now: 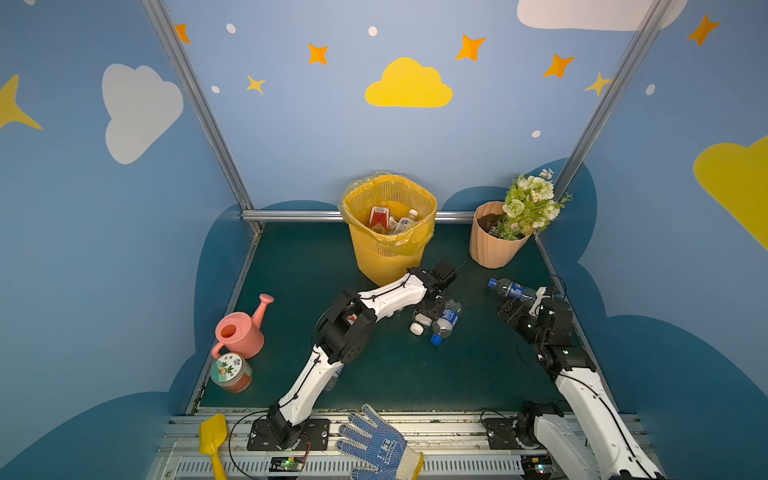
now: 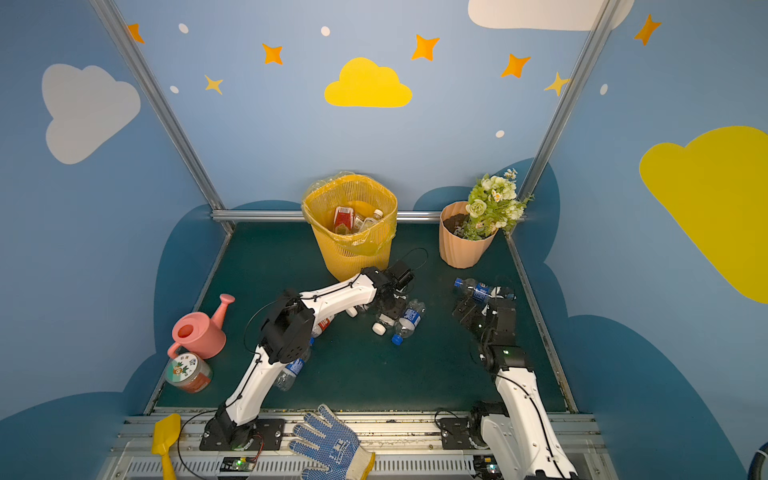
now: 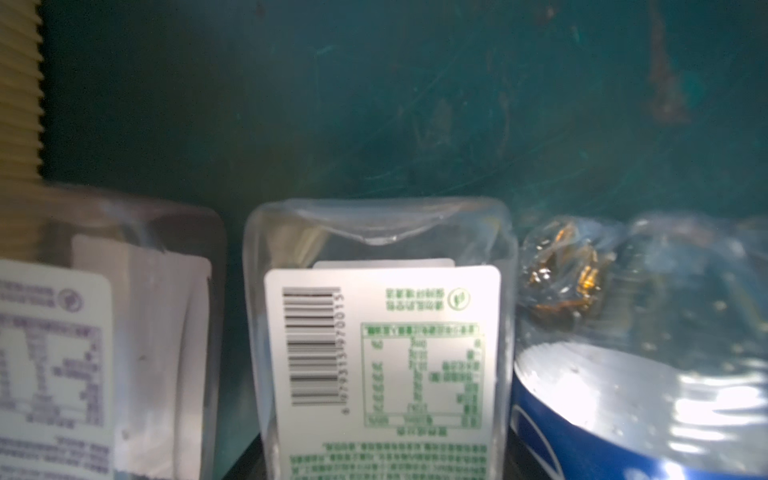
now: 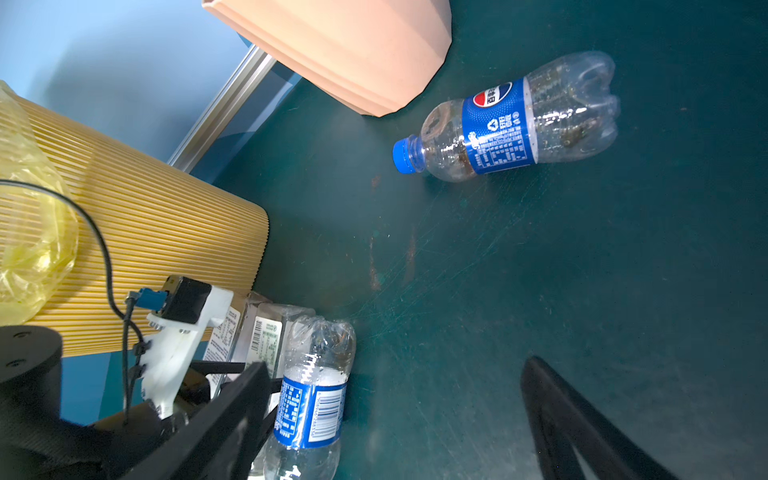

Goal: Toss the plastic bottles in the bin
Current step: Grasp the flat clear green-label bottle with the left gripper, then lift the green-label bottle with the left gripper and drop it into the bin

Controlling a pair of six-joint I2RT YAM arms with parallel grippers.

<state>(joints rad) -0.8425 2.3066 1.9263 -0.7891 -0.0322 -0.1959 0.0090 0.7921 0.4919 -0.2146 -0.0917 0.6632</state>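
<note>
I should keep lifting with my left gripper and let go over the yellow bin's opening (image 1: 390, 205), because its fingers are against the clear square bottle's sides (image 3: 384, 336) and the bottle's neighbours are outside the fingers.
The yellow bin (image 1: 388, 253) stands at the back with several bottles (image 1: 390, 220) inside. In front of it my left gripper (image 1: 430, 309) is down on a clear square bottle with a white barcode label (image 3: 382, 353), jaws against its sides. Beside that one lie a similar square bottle (image 3: 83, 332) and a blue-labelled water bottle (image 1: 446, 322). Two more bottles (image 2: 293, 370) show under the left arm. A blue-capped cola bottle (image 1: 513, 289) lies near the right wall. My right gripper (image 1: 510, 311) hangs open just in front of it, holding nothing.
A peach flower pot (image 1: 494, 245) with flowers stands at the back right, close to the cola bottle. A pink watering can (image 1: 241, 332) and a lidded jar (image 1: 230, 372) sit at the left edge. A yellow shovel (image 1: 212, 440) and a dotted glove (image 1: 378, 444) lie on the front rail.
</note>
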